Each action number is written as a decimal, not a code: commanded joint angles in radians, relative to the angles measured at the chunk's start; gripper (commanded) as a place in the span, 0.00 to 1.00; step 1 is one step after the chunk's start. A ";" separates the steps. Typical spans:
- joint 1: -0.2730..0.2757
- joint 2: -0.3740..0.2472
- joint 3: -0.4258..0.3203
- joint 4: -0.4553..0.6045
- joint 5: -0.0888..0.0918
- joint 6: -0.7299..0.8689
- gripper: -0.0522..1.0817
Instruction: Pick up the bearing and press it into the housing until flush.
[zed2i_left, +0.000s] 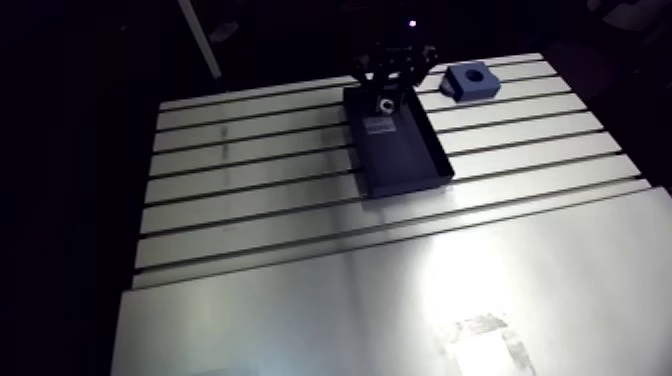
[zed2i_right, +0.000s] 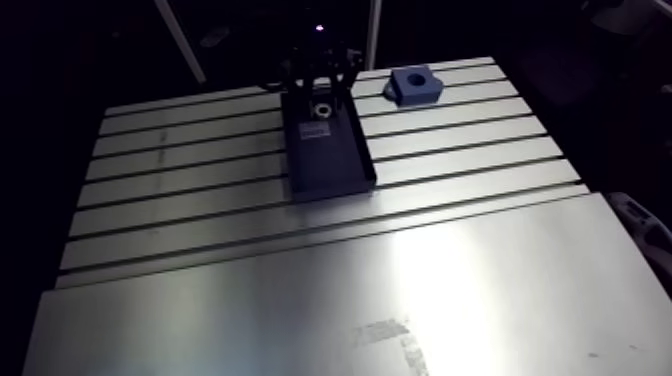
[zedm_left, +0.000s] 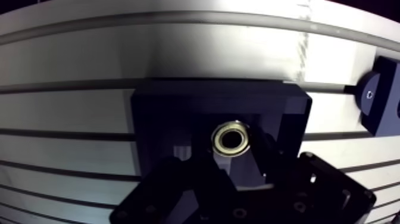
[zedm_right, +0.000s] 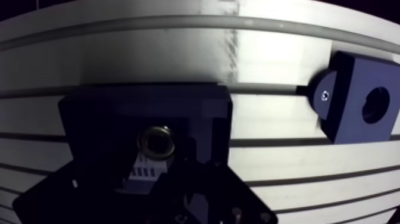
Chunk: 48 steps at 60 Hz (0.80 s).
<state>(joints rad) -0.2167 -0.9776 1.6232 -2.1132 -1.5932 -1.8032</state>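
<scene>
I expect the blue housing (zed2i_left: 474, 82) to stay in place when I press the bearing into its hole, because a screw (zedm_left: 369, 95) shows in the housing's rounded ear.
A small metal ring bearing (zedm_left: 231, 137) is held in my gripper above the floor of a dark tray (zed2i_left: 408, 160), near the tray's far end. My gripper (zedm_left: 233, 159) hangs low over that end, closed on the bearing, one dark finger (zedm_left: 172, 179) gripping it on each side. In the arm view the gripper (zed2i_left: 392, 72) stands closed on the bearing (zed2i_left: 383, 103). The blue housing (zedm_right: 357, 104), a block with a round bore, sits on the table outside the tray, off to one side of the gripper; the arm view shows the housing (zed2i_left: 470, 81) to the tray's right.
The slotted aluminium table (zed2i_left: 250, 190) stretches around the tray. A smooth plate (zed2i_left: 400, 310) covers its near part. The tray's low walls (zedm_left: 220, 95) surround a floor much wider than the bearing.
</scene>
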 joint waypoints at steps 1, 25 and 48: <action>-0.001 0.000 0.002 0.000 0.000 0.000 0.53; 0.001 -0.019 0.004 0.007 0.006 -0.006 0.54; -0.007 -0.152 0.001 0.150 0.000 -0.017 0.57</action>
<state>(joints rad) -0.2142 -1.0633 1.6269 -2.0406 -1.5884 -1.8121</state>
